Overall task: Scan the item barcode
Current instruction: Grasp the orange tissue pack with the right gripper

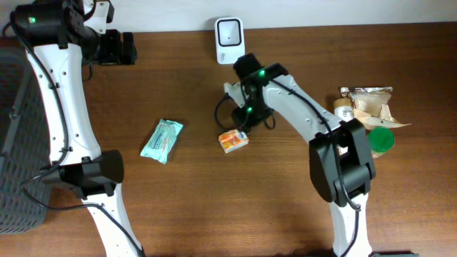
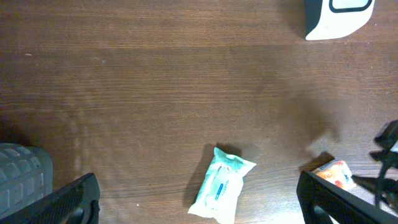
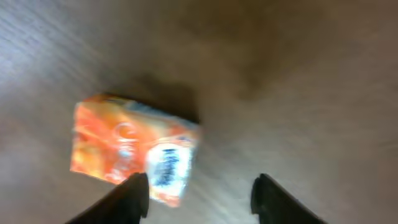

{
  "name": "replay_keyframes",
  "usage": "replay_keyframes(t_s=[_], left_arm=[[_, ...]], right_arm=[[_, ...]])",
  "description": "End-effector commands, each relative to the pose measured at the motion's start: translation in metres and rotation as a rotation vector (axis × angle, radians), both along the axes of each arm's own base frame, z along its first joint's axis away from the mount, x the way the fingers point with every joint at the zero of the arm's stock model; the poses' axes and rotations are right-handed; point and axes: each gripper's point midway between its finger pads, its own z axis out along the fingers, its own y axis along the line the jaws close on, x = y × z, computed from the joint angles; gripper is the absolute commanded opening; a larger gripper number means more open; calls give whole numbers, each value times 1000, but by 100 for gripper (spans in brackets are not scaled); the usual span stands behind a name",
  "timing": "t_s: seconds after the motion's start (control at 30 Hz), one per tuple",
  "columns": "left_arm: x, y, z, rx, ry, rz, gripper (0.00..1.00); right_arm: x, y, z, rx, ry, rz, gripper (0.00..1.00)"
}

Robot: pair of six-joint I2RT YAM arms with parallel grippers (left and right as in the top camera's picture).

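The orange tissue pack's orange end is outside the space between my right gripper's fingers, so next I move over the orange tissue pack (image 1: 232,140) and grasp it before scanning.
A small orange tissue pack lies flat on the wooden table near its middle. My right gripper (image 1: 241,128) hovers just above its far right corner. In the blurred right wrist view the orange tissue pack sits left of centre, its white end panel next to the left finger (image 3: 132,198). The right gripper (image 3: 200,198) is open with the orange tissue pack's white end and bare table in view between its fingers. A white barcode scanner (image 1: 229,32) stands at the back edge. My left gripper (image 1: 131,48) is at the far back left, wide open and empty (image 2: 198,200), high above a teal wipes packet (image 2: 221,185).
The teal wipes packet (image 1: 162,140) lies left of the orange tissue pack. A heap of groceries (image 1: 368,107) with a green lid (image 1: 380,140) sits at the right. A grey basket (image 1: 11,143) stands on the table's left side. The scanner (image 2: 339,15) shows at the top right of the left wrist view.
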Motion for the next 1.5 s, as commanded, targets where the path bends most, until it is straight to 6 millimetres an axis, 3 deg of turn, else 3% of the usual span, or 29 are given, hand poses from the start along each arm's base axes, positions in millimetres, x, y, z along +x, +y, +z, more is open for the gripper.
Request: replay_keyframes(t_s=[0.0,0.03,0.07,0.1,0.13,0.23,0.3,0.37,0.47,0.5,0.53,0.57,0.6,0.7,0.73,0.77,0.9,0.97,1.03,1.17,1.27,1.47], left_arm=[[-2,2,8,13,-22,-10,99],[-2,2,8,13,-22,-10,99],[-2,2,8,13,-22,-10,99],[-2,2,8,13,-22,-10,99],[-2,2,8,13,-22,-10,99],[-2,2,8,13,-22,-10,99],[-2,2,8,13,-22,-10,99],[-2,2,8,13,-22,-10,99],[-2,2,8,13,-22,-10,99],[-2,2,8,13,-22,-10,99],[-2,2,8,13,-22,-10,99],[-2,2,8,13,-22,-10,99],[-2,2,8,13,-22,-10,99],[-2,2,8,12,-22,-10,99],[-2,2,8,13,-22,-10,99],[-2,2,8,13,-22,-10,99],[-2,2,8,13,-22,-10,99],[-2,2,8,13,-22,-10,99],[-2,2,8,13,-22,-10,99],[-2,2,8,13,-22,-10,99],[-2,2,8,12,-22,-10,99],[-2,2,8,13,-22,-10,99]], right_arm=[[23,11,29,86,-64,-140,53],[27,26,32,167,-36,-253,49],[29,44,29,240,22,-407,33],[27,59,21,261,70,-531,25],[19,82,8,261,94,-556,24],[-13,99,-12,173,144,-523,24],[-35,90,-18,92,198,-511,24],[-56,62,-22,-42,234,-460,24],[-64,5,-22,-213,274,-462,24],[-57,-17,-22,-248,274,-498,24],[-49,-24,-22,-201,297,-512,24],[-48,-15,-19,-114,337,-478,24],[-54,13,-12,25,372,-332,24],[-60,42,5,69,300,-229,21],[-60,47,16,84,276,-216,9],[-63,56,20,99,269,-217,4],[-72,97,-3,98,243,-199,4],[-77,101,-26,64,269,-194,4],[-67,82,-37,-11,230,-223,4],[-43,15,-41,-154,213,-342,4],[-25,-25,-40,-155,235,-444,4],[-3,-84,-6,-114,211,-564,4]])
